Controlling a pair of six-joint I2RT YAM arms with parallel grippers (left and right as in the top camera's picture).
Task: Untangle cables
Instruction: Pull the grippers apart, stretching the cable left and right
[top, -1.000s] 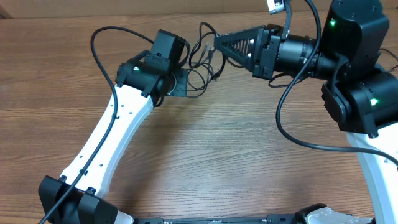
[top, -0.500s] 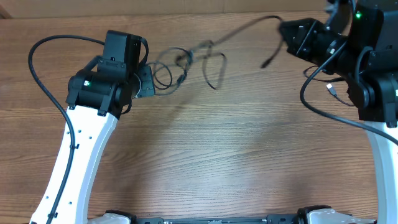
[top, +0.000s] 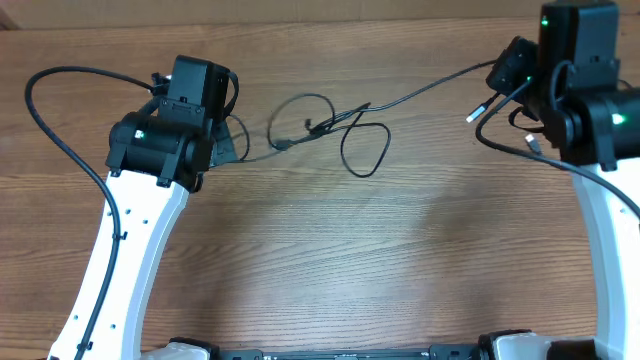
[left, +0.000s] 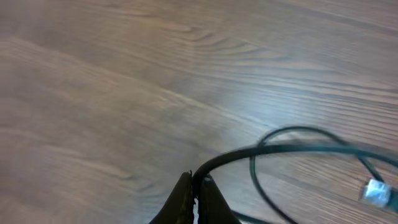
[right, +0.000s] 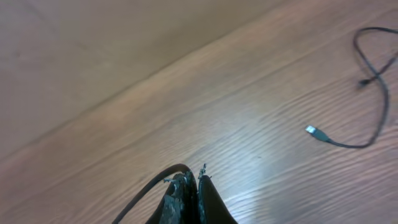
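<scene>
The cables bunch (top: 325, 126) along the strand of cable taut to my right gripper, so I should lower both ends of the cables, then my right gripper should draw one cable away by its loop (top: 386, 146).
The cables (top: 330, 125) are thin black cords, loosely knotted at the table's middle back with loops trailing right. My left gripper (top: 240, 150) stands just left of the knot. In the left wrist view that gripper (left: 198, 182) is shut on a black strand (left: 292, 148), which curves off right past a silver plug (left: 375, 191). One strand (top: 430, 90) runs taut from the knot up to my right gripper (top: 497, 75), with a silver plug (top: 475, 115) hanging below it. In the right wrist view the gripper (right: 194, 179) is shut, and a strand (right: 152, 185) arcs out beside its tips.
Wooden table (top: 330, 260) all round. Thick black arm wires (top: 510, 150) loop at the far left (top: 45, 110) and by the right arm. Another plug (right: 314, 132) and its cord lie on the table in the right wrist view.
The arms have pulled apart: the left went left, the right went to the far right. The tight bundle has stretched into a loose knot with one taut strand.
</scene>
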